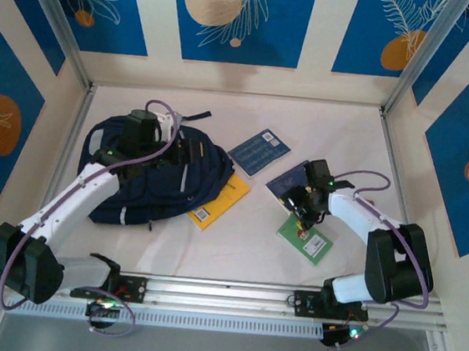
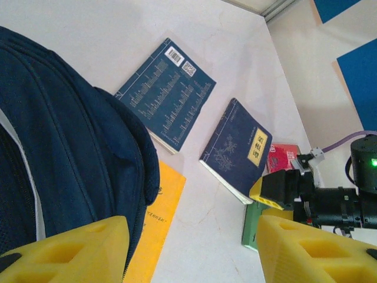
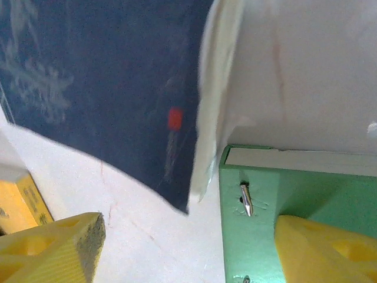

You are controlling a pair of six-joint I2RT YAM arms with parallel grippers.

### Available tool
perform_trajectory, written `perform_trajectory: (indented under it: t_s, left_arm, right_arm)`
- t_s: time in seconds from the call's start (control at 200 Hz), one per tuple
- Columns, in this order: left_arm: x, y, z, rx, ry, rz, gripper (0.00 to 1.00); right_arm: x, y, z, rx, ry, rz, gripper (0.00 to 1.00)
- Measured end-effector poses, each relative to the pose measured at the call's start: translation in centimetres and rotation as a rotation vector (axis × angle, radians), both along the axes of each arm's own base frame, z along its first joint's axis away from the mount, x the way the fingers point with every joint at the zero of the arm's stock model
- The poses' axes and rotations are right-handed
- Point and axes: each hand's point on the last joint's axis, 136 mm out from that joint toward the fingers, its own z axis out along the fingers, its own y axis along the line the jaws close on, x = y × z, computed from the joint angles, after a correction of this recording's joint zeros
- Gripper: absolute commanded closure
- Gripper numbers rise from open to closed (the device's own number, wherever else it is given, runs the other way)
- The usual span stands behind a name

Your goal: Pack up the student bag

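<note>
The green book (image 1: 304, 239) is lying flat, far away from the bag, so the robot's right gripper should slide it closer to the bag and raise its barcode end (image 1: 316, 247) against the left gripper.
The student bag (image 1: 133, 183), navy with pale stripes, lies at the left of the table. My left gripper (image 1: 178, 151) sits on its upper right part. In the left wrist view this gripper (image 2: 188, 253) is open; its left finger (image 2: 65, 253) is against the bag's zipped edge (image 2: 76, 153), with the yellow book and some bare table between the fingers. My right gripper (image 1: 301, 206) is open and low over two books. In its wrist view the gripper (image 3: 188, 247) straddles the raised corner of a navy book (image 3: 118, 88), with its right finger (image 3: 330, 250) over a green book (image 3: 259, 206).
A yellow book (image 1: 219, 201) lies half under the bag's right side. A second navy book (image 1: 260, 151) lies behind it, back cover up. The navy book with a yellow label (image 2: 238, 147) lies next to the green book (image 1: 305, 237), with a red item (image 2: 284, 156) beside them. Walls enclose the table.
</note>
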Motion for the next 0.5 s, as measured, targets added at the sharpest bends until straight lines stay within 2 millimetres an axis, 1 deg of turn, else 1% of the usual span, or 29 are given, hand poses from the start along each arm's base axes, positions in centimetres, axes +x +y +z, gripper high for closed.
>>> perform_trajectory:
  t_s: [0.05,0.105,0.245,0.35,0.43,0.5]
  left_arm:
    - [0.0,-0.2,-0.2,0.002,0.005,-0.006,0.43]
    - [-0.1,-0.3,-0.3,0.004,0.008,-0.009,0.44]
    - [-0.6,-1.2,-0.4,0.008,0.007,-0.037,0.45]
    - [-1.3,-2.2,-0.5,0.016,0.003,-0.070,0.45]
    - [-2.0,-3.4,-0.9,0.027,0.008,-0.104,0.45]
    - [-3.0,-4.9,-1.4,0.040,0.016,-0.144,0.45]
  right_arm:
    - [-0.4,-0.5,0.0,-0.028,0.006,0.009,0.17]
    - [-0.9,-2.0,0.2,-0.085,0.016,-0.006,0.11]
    - [-2.6,-6.5,1.0,-0.250,0.041,-0.074,0.09]
    - [-3.9,-9.5,0.6,-0.334,0.108,-0.133,0.10]
    - [-4.7,-10.6,-0.3,-0.349,0.157,-0.156,0.11]
    - [-5.6,-10.9,-1.3,-0.346,0.195,-0.152,0.12]
